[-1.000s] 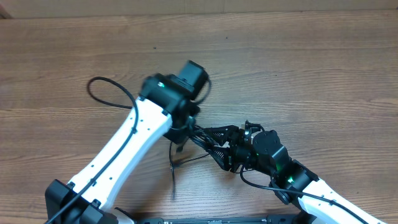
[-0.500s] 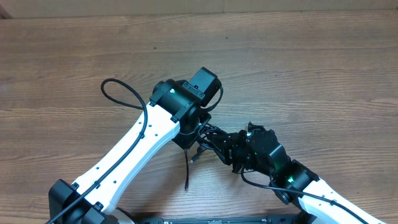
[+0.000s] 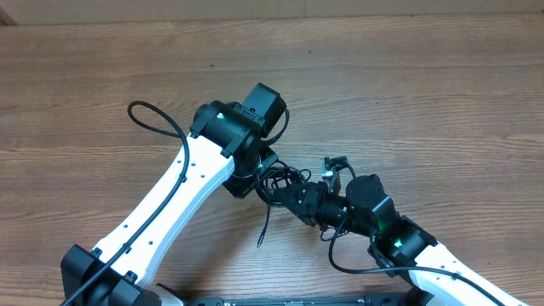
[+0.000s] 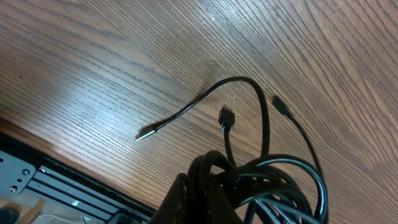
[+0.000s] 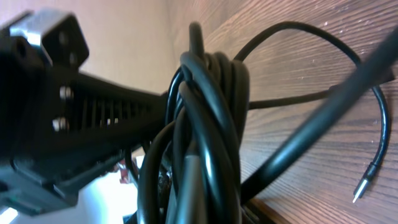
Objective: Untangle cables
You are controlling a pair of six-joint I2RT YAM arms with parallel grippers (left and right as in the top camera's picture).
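The robot's right gripper should next pull the heap back toward its base, away from the left gripper, because both grippers are pinching the same packed heap of cables.
The cables are a bunch of thin black loops held above the wooden table, between my two grippers. My left gripper is shut on the bunch from the left; the left wrist view shows its fingers pinching several strands of the cables. My right gripper comes in from the right and is shut on the same bunch. The cables fill the right wrist view and hide that gripper's own fingers. Loose ends dangle: a silver plug, a black plug and a tail.
The wooden table stretches behind and to both sides. The left arm's own thick wire loops out to the left. A metal rail runs along the table's front edge. A black finger of the left gripper lies close in the right wrist view.
My right gripper has closed on the bunch and pushed left into it. The left wrist swung right, then back left. The loops have bunched up and the hanging tail has shifted.
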